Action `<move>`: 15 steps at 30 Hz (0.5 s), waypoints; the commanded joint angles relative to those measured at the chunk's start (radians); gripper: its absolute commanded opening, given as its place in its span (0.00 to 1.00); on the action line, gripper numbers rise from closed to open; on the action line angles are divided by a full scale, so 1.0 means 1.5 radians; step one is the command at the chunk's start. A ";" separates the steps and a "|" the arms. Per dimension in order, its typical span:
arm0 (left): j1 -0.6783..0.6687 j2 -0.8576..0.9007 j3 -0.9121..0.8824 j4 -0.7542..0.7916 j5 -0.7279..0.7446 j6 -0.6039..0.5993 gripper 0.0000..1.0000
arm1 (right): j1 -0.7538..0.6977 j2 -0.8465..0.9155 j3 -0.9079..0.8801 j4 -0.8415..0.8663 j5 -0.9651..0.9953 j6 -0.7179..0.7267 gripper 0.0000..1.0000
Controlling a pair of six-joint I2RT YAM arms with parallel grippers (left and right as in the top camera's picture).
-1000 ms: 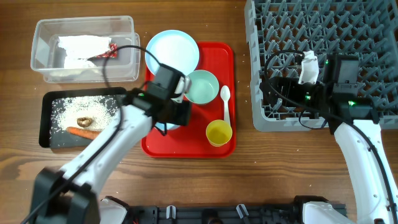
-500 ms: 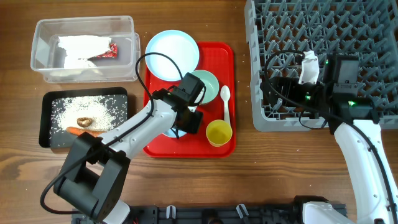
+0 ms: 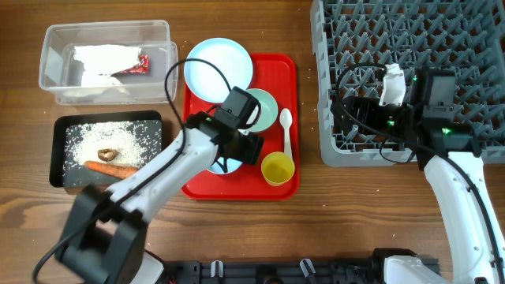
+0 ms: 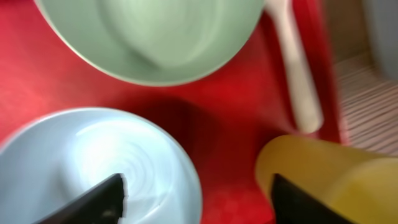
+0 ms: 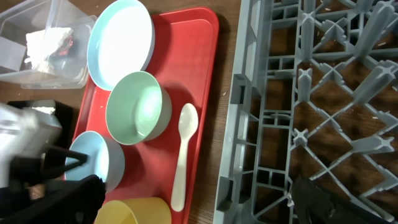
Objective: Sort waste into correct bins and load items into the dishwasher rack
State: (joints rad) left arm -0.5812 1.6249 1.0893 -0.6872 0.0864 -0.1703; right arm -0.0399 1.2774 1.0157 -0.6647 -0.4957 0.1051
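Observation:
My left gripper's fingers are straddling the light blue bowl (image 4: pixel 112 165) and the yellow cup, so I should move over onto the cup's side (image 3: pixel 267 167) and pass the cup to my right gripper.
My left gripper (image 4: pixel 196 200) hangs open low over the red tray (image 4: pixel 230 118). One fingertip (image 4: pixel 99 198) is over the light blue bowl (image 4: pixel 93 155), the other over the yellow cup (image 4: pixel 323 171), and nothing is gripped. The mint green bowl (image 3: pixel 262 110), white spoon (image 3: pixel 286 130) and light blue plate (image 3: pixel 218 69) also sit on the tray. My right gripper (image 3: pixel 345 118) stands open and empty at the grey rack's (image 3: pixel 410 47) front left edge. A napkin (image 3: pixel 99 63) and red wrapper (image 3: pixel 140 65) lie in the clear tub (image 3: pixel 55 35). The black tray (image 3: pixel 59 150) holds rice (image 3: pixel 130 142), a brown lump (image 3: pixel 105 153) and a carrot piece (image 3: pixel 106 167).
The red tray (image 3: pixel 288 71) lies between the two bins on the left and the rack on the right. A strip of bare wooden table (image 3: pixel 308 118) separates tray and rack. My left arm (image 3: pixel 158 170) crosses the tray's left edge.
My left gripper has stayed open and has shifted right over the red tray, toward the yellow cup. The right arm has not moved.

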 commanded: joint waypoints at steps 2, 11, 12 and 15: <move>0.005 -0.081 0.021 0.004 -0.002 0.004 0.81 | 0.002 0.006 0.007 0.014 0.006 0.002 0.99; 0.115 -0.199 0.021 0.019 -0.001 -0.085 0.89 | 0.074 0.006 0.007 0.016 0.017 0.003 0.93; 0.131 -0.206 0.021 0.019 -0.001 -0.085 0.89 | 0.095 0.006 0.007 0.016 0.035 0.007 0.93; 0.174 -0.215 0.021 0.019 0.001 -0.087 0.93 | 0.153 0.006 0.007 0.013 0.078 0.021 0.91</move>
State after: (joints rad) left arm -0.3771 1.3266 1.1007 -0.6613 0.0868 -0.2699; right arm 0.1219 1.2774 1.0157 -0.6464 -0.4507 0.1131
